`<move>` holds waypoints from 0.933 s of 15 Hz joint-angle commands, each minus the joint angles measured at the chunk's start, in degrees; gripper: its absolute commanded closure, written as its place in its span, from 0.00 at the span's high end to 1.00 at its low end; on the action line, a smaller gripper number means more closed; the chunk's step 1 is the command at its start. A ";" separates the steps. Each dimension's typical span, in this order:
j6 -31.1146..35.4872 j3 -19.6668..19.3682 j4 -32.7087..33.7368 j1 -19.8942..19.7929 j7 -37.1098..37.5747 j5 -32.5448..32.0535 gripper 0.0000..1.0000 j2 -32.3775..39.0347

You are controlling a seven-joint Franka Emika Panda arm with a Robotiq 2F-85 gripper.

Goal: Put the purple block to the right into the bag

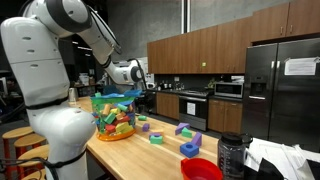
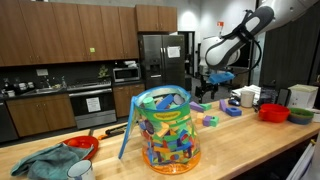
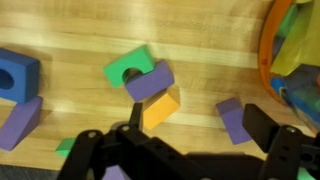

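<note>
Next, my gripper moves to the purple block I need (image 3: 20, 123), which is beside the blue block, because the gripper is now over the small purple block (image 3: 234, 120) near the bag.
In the wrist view, a small purple block (image 3: 232, 120) lies on the wooden table, just inside my right finger. My gripper (image 3: 197, 135) is open and empty above the table, with the block between its fingers, close to the right one. The clear bag (image 3: 292, 50) full of many-coloured blocks is at the right edge. To the left lie a green block (image 3: 128, 67), a second purple block (image 3: 152, 82) and an orange block (image 3: 160, 108), touching each other. In both exterior views the gripper (image 1: 140, 88) (image 2: 212, 90) hangs over the table beyond the bag (image 1: 115, 115) (image 2: 165, 130).
A blue block (image 3: 15, 75) and a third purple block (image 3: 20, 122) lie at the left of the wrist view. A red bowl (image 1: 202, 170) (image 2: 272, 112) stands near the table's end, beside a dark container (image 1: 232, 152). A cloth (image 2: 45, 165) lies on the table.
</note>
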 commanded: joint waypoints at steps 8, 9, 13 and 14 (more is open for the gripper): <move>31.41 11.72 -20.05 -0.72 12.35 3.82 1.00 -8.64; 31.75 13.16 -19.64 -2.26 13.48 2.66 1.00 -9.18; 30.89 17.48 -18.20 -9.21 18.38 -3.60 1.00 -10.97; 31.78 17.61 -20.52 -9.95 18.86 -4.10 1.00 -13.02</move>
